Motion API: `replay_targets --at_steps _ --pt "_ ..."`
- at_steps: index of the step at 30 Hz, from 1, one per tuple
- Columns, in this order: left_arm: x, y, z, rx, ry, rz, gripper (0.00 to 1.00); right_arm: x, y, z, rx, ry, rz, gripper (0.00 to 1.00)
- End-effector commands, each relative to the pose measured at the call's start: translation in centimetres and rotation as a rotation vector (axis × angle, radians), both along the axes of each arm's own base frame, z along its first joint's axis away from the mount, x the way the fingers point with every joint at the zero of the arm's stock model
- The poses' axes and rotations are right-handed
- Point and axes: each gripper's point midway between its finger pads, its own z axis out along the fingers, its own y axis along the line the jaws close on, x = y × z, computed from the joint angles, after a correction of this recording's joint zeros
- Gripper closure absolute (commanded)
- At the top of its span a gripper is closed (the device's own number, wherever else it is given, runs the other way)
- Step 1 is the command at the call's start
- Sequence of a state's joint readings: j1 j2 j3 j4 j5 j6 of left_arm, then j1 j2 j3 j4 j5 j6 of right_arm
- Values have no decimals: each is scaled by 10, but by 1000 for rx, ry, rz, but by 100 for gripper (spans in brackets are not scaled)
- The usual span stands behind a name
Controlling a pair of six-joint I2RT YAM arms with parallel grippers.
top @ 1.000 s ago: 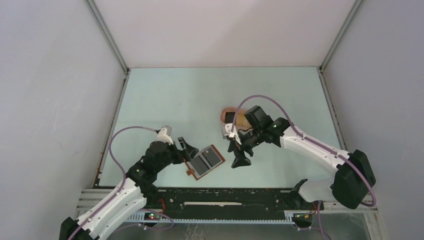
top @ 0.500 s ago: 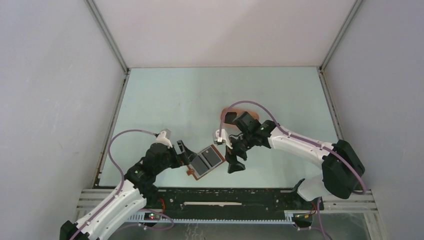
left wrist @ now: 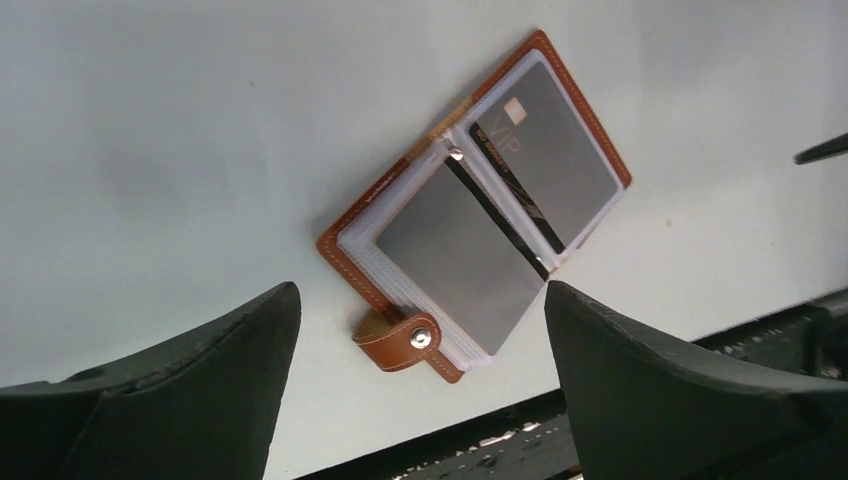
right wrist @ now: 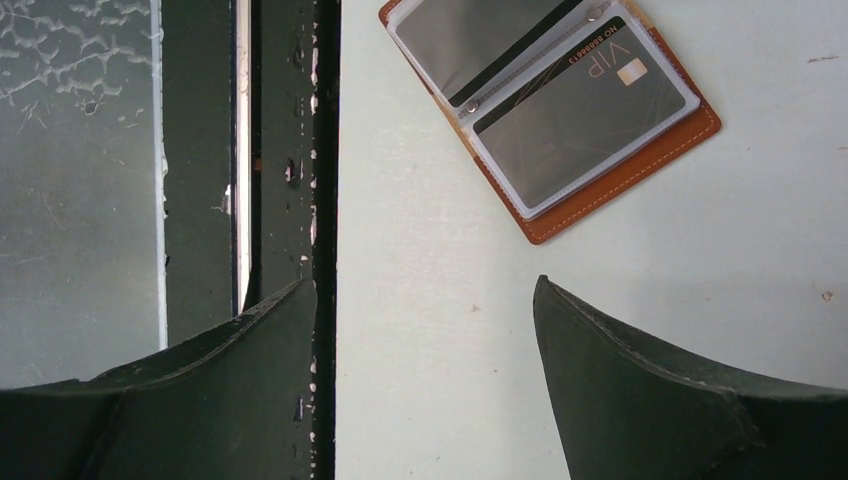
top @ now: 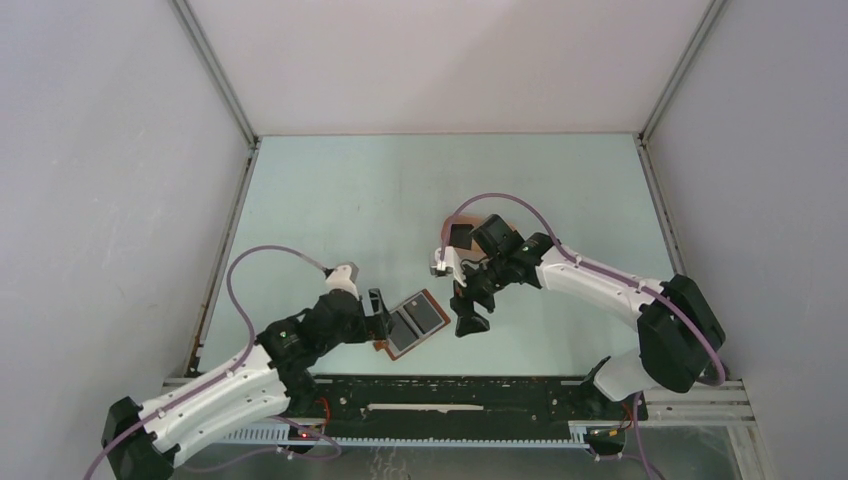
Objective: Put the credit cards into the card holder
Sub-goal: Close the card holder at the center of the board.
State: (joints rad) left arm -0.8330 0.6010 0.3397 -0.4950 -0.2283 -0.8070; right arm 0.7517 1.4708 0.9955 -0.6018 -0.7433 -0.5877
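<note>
The snap tab is folded over the card holder's edge [left wrist: 428, 337] against the clear pockets, so next my left gripper takes the tab's strap [left wrist: 385, 349] and pulls it clear first.
The reddish-brown card holder [top: 413, 321] lies open on the table near the front edge, with its snap tab toward the rail. It also shows in the left wrist view [left wrist: 480, 210] and the right wrist view [right wrist: 560, 110]. A black VIP card [left wrist: 550, 150] sits in one clear pocket and also shows in the right wrist view [right wrist: 585, 105]. A grey card [left wrist: 460, 255] sits in the other pocket. My left gripper [top: 379, 311] is open and empty just left of the holder [left wrist: 420, 295]. My right gripper [top: 466, 312] is open and empty just right of it [right wrist: 425, 283]. No loose cards show.
The black front rail [top: 450, 385] runs just below the holder and shows in the right wrist view [right wrist: 290, 150]. A pink tray [top: 497, 219] behind the right arm is mostly hidden. Metal frame posts and grey walls bound both sides.
My right gripper has swung left and a little nearer to the holder. My left arm has shifted right and forward, closing in on the holder's left side. The holder has not moved.
</note>
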Motion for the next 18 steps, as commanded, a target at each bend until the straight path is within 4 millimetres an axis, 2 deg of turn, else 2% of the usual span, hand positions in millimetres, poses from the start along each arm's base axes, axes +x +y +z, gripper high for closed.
replay_targets --at_steps 1,10,18 --pt "11 10 17 90 -33 98 4 6 7 13 34 -6 -4 11" --pt "7 7 5 222 8 95 10 16 1 8 11 21 -38 12" --pt "6 -4 -6 194 22 64 12 22 -1 -1 -32 63 -51 12"
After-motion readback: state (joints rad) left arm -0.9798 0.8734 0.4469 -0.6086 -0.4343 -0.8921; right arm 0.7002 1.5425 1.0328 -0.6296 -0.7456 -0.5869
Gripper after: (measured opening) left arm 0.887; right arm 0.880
